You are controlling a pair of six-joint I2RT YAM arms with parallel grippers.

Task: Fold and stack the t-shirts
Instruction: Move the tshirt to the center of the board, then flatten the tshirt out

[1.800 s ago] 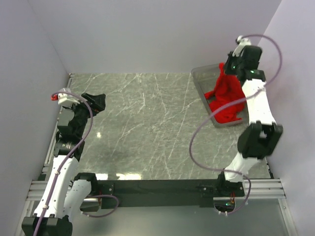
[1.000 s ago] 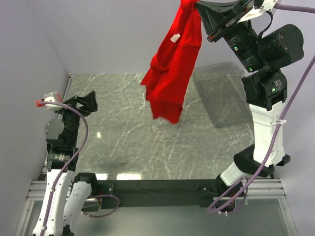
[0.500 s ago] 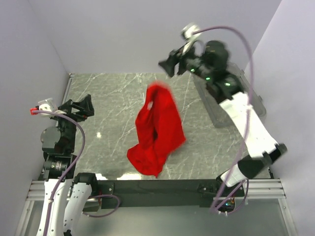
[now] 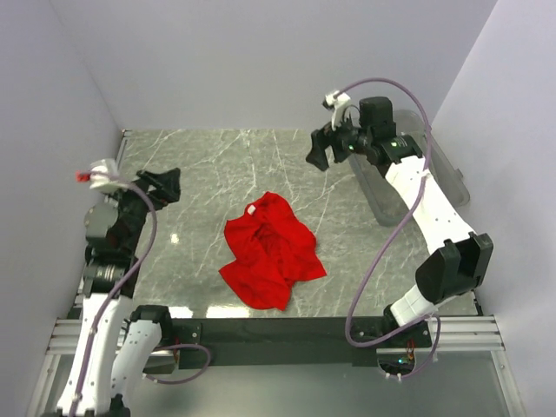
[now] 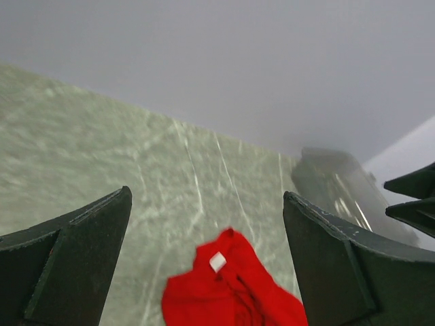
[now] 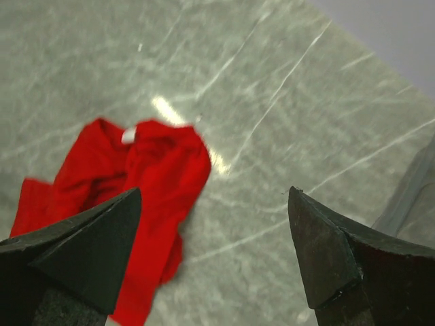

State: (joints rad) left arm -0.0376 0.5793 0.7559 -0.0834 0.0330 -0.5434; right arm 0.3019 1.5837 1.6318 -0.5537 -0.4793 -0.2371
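Observation:
The red t-shirt lies bunched (image 4: 264, 235) below its white neck label, so the robot's left gripper should take its top edge (image 4: 271, 196) and spread it with the right gripper before folding.
A red t-shirt (image 4: 269, 252) lies crumpled on the marble table, near the front middle, its white neck label (image 4: 250, 209) facing up. It also shows in the left wrist view as the t-shirt (image 5: 231, 292) and in the right wrist view as the t-shirt (image 6: 129, 183). My right gripper (image 4: 320, 148) hangs open above the table's back right, apart from the shirt, nothing between its fingers (image 6: 102, 238). My left gripper (image 4: 165, 184) stands open at the left side, well clear of the shirt, empty.
A clear plastic bin (image 4: 408, 174) sits at the back right beside the right arm, with no cloth visible inside. White walls close off the back and sides. The black mounting rail (image 4: 278, 330) runs along the near edge.
The right gripper lifted the red t-shirt out of the bin, swung it over the table and opened; the shirt dropped into a heap. The left arm shifted slightly.

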